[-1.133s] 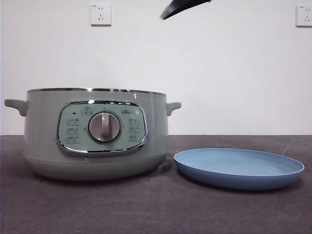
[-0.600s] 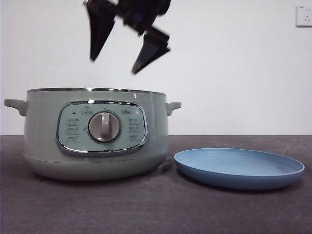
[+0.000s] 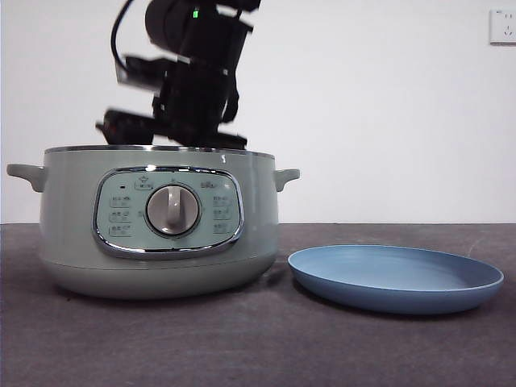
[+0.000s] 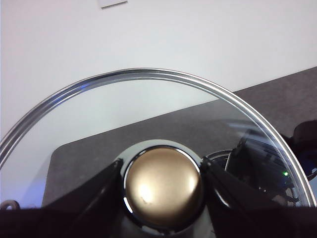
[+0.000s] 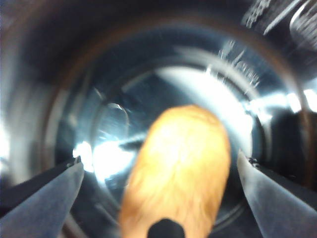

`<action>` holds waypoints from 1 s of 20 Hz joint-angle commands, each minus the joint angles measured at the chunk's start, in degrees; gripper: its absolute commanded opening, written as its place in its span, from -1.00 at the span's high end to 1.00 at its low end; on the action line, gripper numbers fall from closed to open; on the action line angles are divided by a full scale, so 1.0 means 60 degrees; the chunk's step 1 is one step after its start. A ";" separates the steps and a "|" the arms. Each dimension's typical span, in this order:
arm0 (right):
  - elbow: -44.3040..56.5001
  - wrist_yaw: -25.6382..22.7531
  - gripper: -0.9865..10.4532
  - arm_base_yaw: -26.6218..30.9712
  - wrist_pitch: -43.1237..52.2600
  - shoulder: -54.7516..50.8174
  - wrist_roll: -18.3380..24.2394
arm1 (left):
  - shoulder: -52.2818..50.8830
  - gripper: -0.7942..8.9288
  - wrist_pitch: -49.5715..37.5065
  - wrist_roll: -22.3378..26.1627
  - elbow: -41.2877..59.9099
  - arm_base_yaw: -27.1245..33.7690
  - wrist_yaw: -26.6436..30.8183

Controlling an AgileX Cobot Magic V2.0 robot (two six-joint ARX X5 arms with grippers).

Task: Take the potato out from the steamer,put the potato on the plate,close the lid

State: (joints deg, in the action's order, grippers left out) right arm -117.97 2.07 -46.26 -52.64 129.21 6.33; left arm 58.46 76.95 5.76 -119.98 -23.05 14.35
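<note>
The robot should expect an empty steamer (image 3: 161,218) when it lifts out the orange-brown potato, because the shiny bottom (image 5: 113,157) shows clear around the potato.
The sage-green steamer (image 3: 161,222) stands lidless at the left of the table. The right arm (image 3: 193,81) reaches down into it from above, its fingertips hidden behind the chrome rim. In the right wrist view my right gripper (image 5: 159,158) is open inside the shiny pot (image 5: 124,89), one jaw on each side of the orange-brown potato (image 5: 178,168) lying on the bottom. My left gripper (image 4: 162,171) is shut on the knob (image 4: 162,193) of the clear glass lid (image 4: 148,109), held up in the air. The light-blue plate (image 3: 395,278) lies to the right of the steamer.
A dark mat (image 3: 258,347) covers the table in front of the steamer and plate. A wall socket (image 3: 504,26) sits high on the white wall. Through the lid glass the other arm (image 4: 262,163) shows as a dark shape.
The right arm has come down from the top of the front view, jaws spread, and has dropped into the steamer. Steamer and plate have not moved.
</note>
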 commanded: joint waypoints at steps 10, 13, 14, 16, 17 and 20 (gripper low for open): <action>-0.3421 -0.0189 0.84 0.0204 -0.3206 -0.0259 0.0233 | 0.0153 0.85 0.0503 -0.0033 -0.0076 -0.0011 0.0029; -0.4040 -0.0871 0.84 0.0535 -0.4244 -0.1195 -0.0200 | 0.0947 0.85 0.0477 0.0106 -0.0076 -0.0011 0.0025; -0.4036 -0.1362 0.84 0.0641 -0.4346 -0.1479 -0.0557 | 0.1311 0.85 0.0437 0.0262 -0.0076 -0.0018 -0.0018; -0.4036 -0.1708 0.84 0.0907 -0.4371 -0.2084 -0.1093 | 0.2029 0.85 0.0222 0.0426 -0.0076 -0.0018 -0.0780; -0.4036 -0.1887 0.84 0.1035 -0.4390 -0.2317 -0.1330 | 0.2302 0.85 0.0087 0.0601 -0.0076 -0.0018 -0.1271; -0.4022 -0.2178 0.84 0.1446 -0.4426 -0.2998 -0.1552 | 0.3067 0.85 -0.0495 0.0823 -0.0076 -0.0018 -0.2641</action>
State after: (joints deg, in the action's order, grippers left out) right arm -142.23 -10.72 -37.47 -78.06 110.93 -1.72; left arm 78.02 76.71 9.32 -119.90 -23.07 -1.23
